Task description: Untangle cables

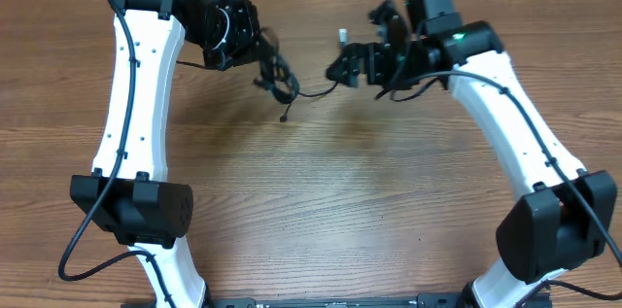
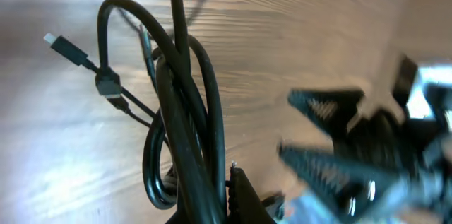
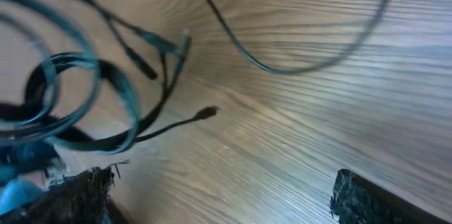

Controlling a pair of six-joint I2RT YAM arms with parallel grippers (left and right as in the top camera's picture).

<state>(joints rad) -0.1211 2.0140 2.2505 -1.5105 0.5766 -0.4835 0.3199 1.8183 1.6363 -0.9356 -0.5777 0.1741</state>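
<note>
Thin cords go past the small black block (image 2: 108, 83) next to the plug, so more plug ends should come into view when I carry the bundle (image 2: 189, 114).
The cables (image 1: 282, 83) hang as a small knot of thin black cords between the two grippers at the far middle of the wooden table (image 1: 321, 201). My left gripper (image 1: 260, 55) is shut on the upper part of the bundle. In the left wrist view the looped cords (image 2: 185, 118) run down into my left gripper (image 2: 220, 199), and a plug end (image 2: 65, 47) sticks out to the left. My right gripper (image 1: 342, 65) stands open just right of the knot. In the right wrist view the right gripper (image 3: 219, 185) has only table between its fingers, and the cables (image 3: 92, 90) lie to the upper left.
One loose cord (image 3: 311, 58) curves across the wood beyond the right gripper. A thin strand with a small plug (image 1: 284, 116) dangles toward the table under the knot. Both white arms (image 1: 136, 104) reach in from the near edge.
</note>
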